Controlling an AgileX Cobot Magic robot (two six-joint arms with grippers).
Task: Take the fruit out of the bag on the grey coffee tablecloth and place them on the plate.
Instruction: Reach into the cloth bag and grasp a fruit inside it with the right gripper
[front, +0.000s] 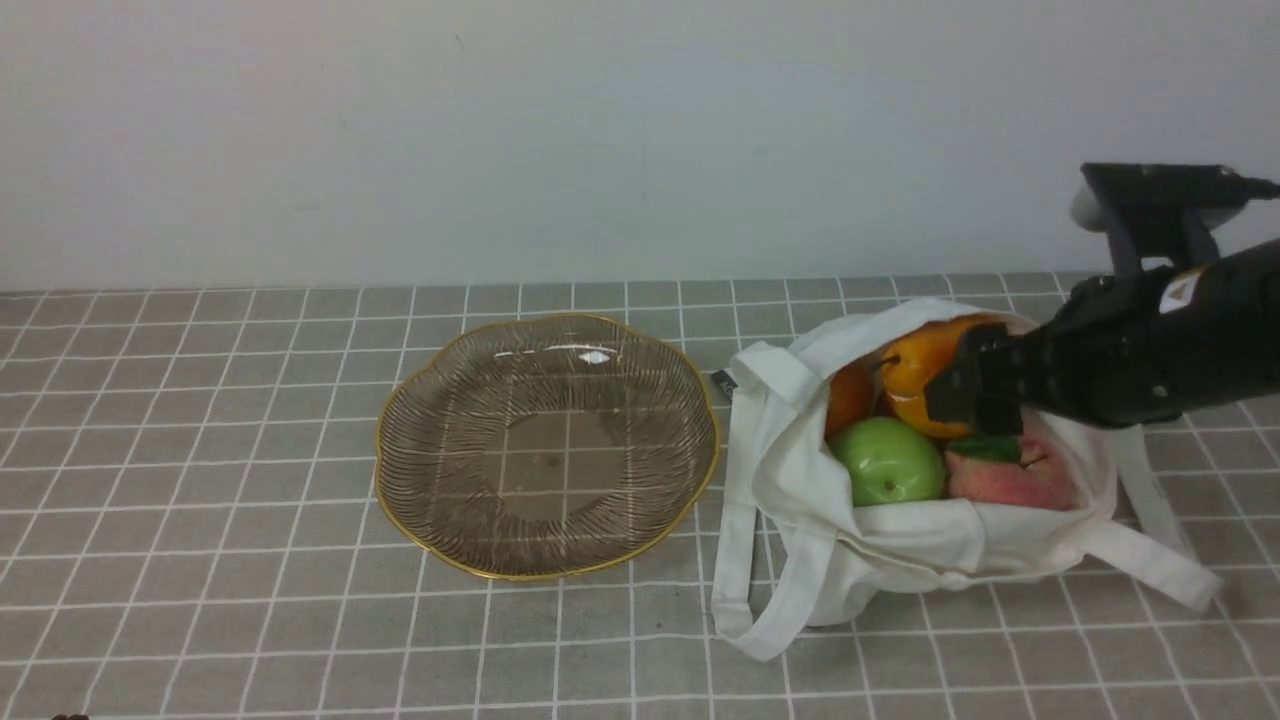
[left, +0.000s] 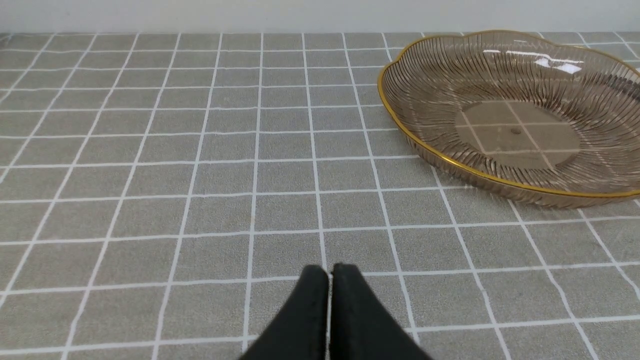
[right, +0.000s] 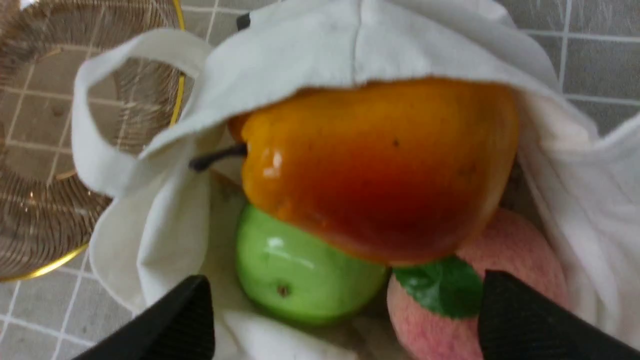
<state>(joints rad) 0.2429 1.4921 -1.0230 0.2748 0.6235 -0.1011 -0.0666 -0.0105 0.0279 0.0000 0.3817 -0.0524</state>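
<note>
The orange-yellow pear (front: 921, 374) is propped up high behind the green apple and pink peach, so I should expect to find the red apple hidden under it when I lift it.
The white bag (front: 900, 545) lies open on the grey coffee tablecloth (front: 250, 500), right of the plate (front: 545, 560), which holds nothing. Inside the bag I see the orange-yellow pear (front: 915, 365) on top, the green apple (front: 888, 462), the pink peach (front: 1010, 480) and a small orange (front: 848, 395). The red apple is hidden. My right gripper (front: 965, 388) is open at the bag's mouth, against the pear. In the right wrist view its fingers (right: 505, 305) stand wide apart, with the pear (right: 380, 165), green apple (right: 295, 275) and peach (right: 525, 245) beyond them. My left gripper (left: 329, 272) is shut and empty over bare cloth.
A white strap (front: 745, 560) loops onto the cloth in front of the bag, and another strap (front: 1150, 560) trails to the right. The plate's gold rim (left: 450, 162) lies ahead of the left gripper. A pale wall runs along the back.
</note>
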